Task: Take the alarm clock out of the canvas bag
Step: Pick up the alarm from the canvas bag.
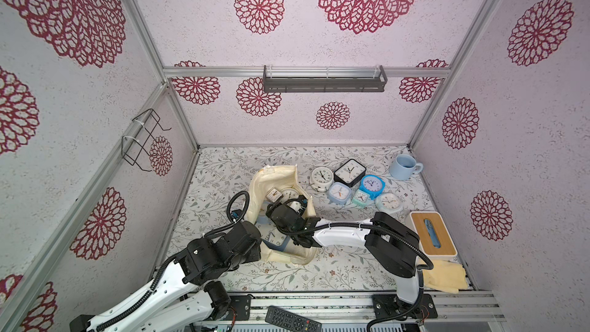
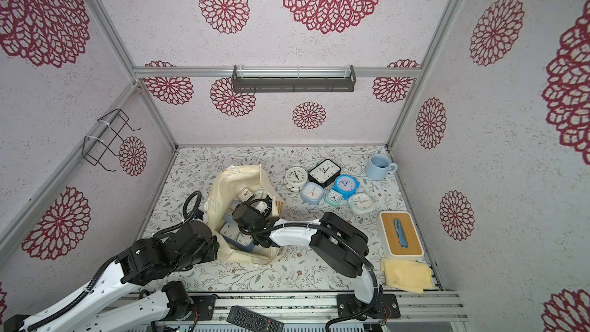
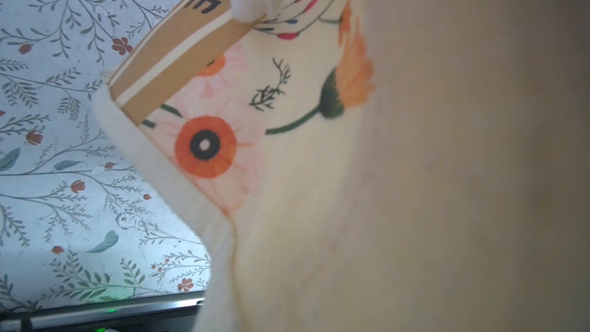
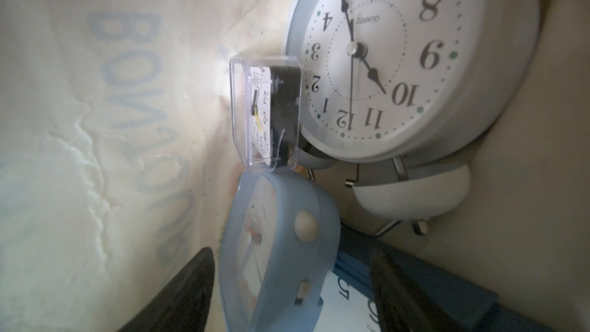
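Observation:
The pale blue alarm clock's narrow side is lined up with my right gripper's open fingers, so the gripper goes on forward before it closes on the clock's casing.
The cream canvas bag lies open on the floral table in both top views. Its tan band with dark lettering shows in the left wrist view. My right gripper is inside the bag, open, with its dark fingers on either side of a pale blue alarm clock. Beside that clock sit a white twin-bell clock, a small clear-cased clock and a dark blue clock. My left arm is at the bag's left rim. Fabric hides its fingers, which are shut on the bag.
Several clocks lie on the table to the right of the bag. Behind them stands a blue mug. A wood-topped tissue box and a yellow cloth sit at the right edge. A remote lies at the front rail.

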You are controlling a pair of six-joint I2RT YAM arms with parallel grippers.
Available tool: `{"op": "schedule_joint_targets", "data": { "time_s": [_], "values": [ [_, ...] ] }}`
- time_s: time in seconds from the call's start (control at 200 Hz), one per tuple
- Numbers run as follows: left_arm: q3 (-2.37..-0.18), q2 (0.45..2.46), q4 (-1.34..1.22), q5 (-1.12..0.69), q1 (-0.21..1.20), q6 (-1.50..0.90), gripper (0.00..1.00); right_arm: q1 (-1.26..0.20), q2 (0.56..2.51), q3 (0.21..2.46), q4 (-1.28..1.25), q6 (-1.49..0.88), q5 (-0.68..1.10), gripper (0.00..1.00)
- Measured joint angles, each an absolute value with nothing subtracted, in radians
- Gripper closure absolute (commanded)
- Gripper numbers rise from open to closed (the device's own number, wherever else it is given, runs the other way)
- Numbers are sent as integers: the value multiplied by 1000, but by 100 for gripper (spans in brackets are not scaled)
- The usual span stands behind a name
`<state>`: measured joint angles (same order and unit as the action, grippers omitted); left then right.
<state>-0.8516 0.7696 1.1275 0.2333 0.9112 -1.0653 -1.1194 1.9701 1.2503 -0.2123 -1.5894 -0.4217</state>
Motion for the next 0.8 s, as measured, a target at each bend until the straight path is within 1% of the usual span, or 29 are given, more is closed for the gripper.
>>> {"op": "schedule_joint_targets", "data": {
  "time_s": [0.29, 0.435, 0.655, 0.801],
  "values": [
    [-837, 770, 1127, 229, 912, -1065, 100, -1094, 2017, 1275, -262, -1584, -403, 21],
    [-837, 770, 1127, 229, 912, -1065, 100, -1079, 2051, 1306, -287, -1569, -364, 22],
    [-836, 767, 1126, 230, 912, -1065, 100, -1061, 2075, 1287, -385, -1518, -304, 33],
    [-836, 764, 1125, 230, 912, -1065, 100, -1055, 2083, 1280, -409, -1496, -274, 44]
  ]
}}
